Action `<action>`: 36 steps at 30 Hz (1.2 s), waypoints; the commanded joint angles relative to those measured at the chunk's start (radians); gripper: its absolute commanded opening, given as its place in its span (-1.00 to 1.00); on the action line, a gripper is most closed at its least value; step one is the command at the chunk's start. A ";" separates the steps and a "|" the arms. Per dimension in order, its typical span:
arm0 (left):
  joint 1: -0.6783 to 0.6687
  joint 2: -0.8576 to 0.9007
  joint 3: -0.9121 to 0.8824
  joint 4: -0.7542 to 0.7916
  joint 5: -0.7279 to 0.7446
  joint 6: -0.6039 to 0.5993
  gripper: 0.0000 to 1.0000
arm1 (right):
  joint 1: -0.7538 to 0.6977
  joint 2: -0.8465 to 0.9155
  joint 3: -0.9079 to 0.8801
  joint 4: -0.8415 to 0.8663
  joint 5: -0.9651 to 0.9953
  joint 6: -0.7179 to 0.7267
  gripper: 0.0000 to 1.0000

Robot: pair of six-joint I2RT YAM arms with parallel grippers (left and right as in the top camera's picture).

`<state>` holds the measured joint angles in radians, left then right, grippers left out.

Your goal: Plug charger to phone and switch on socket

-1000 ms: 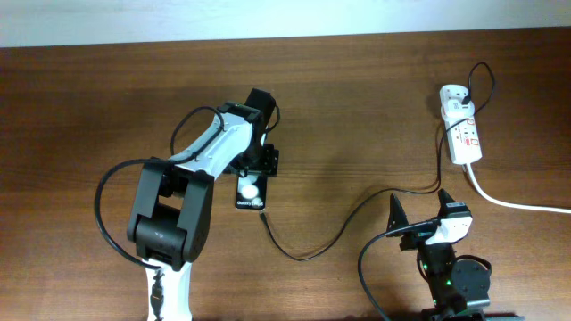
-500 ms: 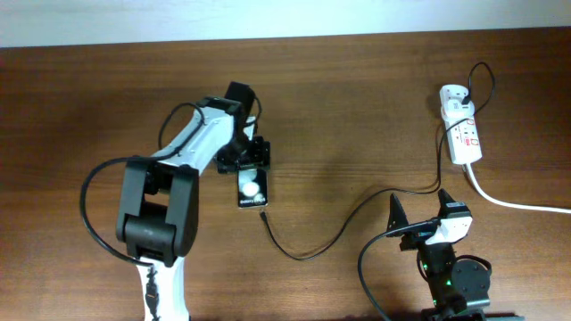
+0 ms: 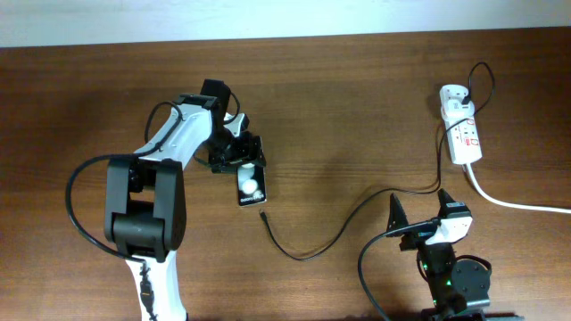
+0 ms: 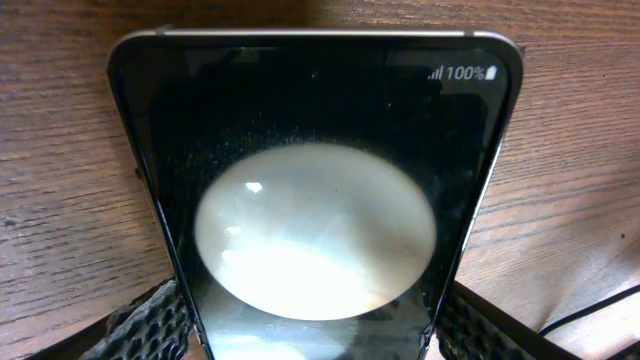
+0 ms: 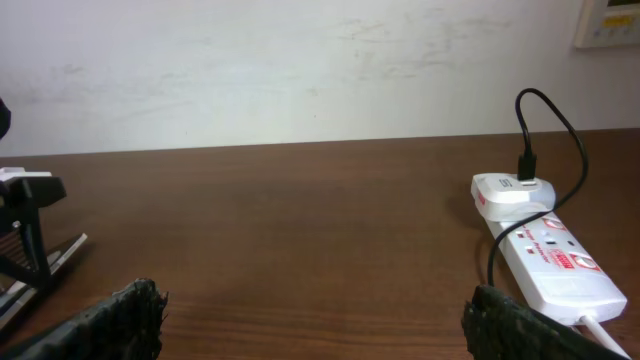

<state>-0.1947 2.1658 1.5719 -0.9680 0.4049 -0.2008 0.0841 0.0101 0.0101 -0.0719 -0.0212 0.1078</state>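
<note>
Next, my right gripper takes the phone's long edge (image 3: 265, 185) first, because the phone's bottom end (image 3: 252, 201) faces the charger plug and my left gripper covers the phone's status-bar end.
The phone (image 3: 251, 185) is held tilted up off the table left of centre, its glossy face showing white round spots. In the left wrist view the phone (image 4: 315, 200) fills the frame. My left gripper (image 3: 237, 159) is shut on the phone's far end, with a finger pad against each long edge (image 4: 315, 330). The charger cable (image 3: 357, 214) runs from the socket's adapter (image 3: 453, 96) across the table. Its plug tip (image 3: 263, 215) lies just off the phone's near end, apart from it. The socket (image 3: 465, 134) lies at the far right and also shows in the right wrist view (image 5: 552, 258). My right gripper (image 3: 419, 212) is open and empty (image 5: 315, 312).
The socket's thick white cord (image 3: 517, 203) runs off the right edge. The cable loops above the adapter (image 5: 545, 125). A pale wall (image 5: 300, 60) stands behind the table's far edge. The left arm's own black wire (image 3: 85, 205) arcs beside its base.
My left arm has swung left around the phone, and the phone's near end has drawn slightly away from the plug tip. The right arm has not moved.
</note>
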 commanded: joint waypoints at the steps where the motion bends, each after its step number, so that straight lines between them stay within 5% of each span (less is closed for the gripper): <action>1: 0.000 0.046 -0.029 0.010 0.006 0.024 0.57 | 0.007 -0.006 -0.005 0.001 -0.071 0.089 0.97; 3: 0.000 0.046 -0.028 0.010 0.006 0.024 0.57 | 0.007 -0.006 -0.004 0.026 -0.112 0.225 0.97; 8: 0.000 0.046 -0.029 0.013 0.006 0.024 0.56 | 0.007 0.050 0.189 -0.117 -0.152 0.227 0.97; 11: 0.000 0.046 -0.028 0.013 0.006 0.024 0.56 | 0.007 0.260 0.520 -0.297 -0.153 0.222 0.97; 16: 0.000 0.046 -0.029 0.013 0.006 0.024 0.57 | 0.007 0.751 1.149 -0.858 -0.160 0.223 0.97; 18: 0.000 0.046 -0.029 0.012 0.006 0.024 0.57 | 0.007 0.897 1.290 -0.932 -0.159 0.223 0.97; 25: 0.000 0.046 -0.029 0.005 0.019 0.024 0.56 | 0.031 1.302 1.302 -0.976 -0.444 0.081 0.99; 27: 0.000 0.046 -0.029 0.001 0.022 0.025 0.56 | 0.090 1.480 1.289 -0.969 -0.541 -0.033 0.81; 36: 0.000 0.046 -0.029 -0.014 0.157 0.128 0.58 | 0.320 2.020 1.289 -0.583 -0.869 -0.044 0.59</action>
<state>-0.1940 2.1719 1.5650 -0.9802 0.5095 -0.1184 0.3599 1.9785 1.3003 -0.6918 -0.7902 0.0658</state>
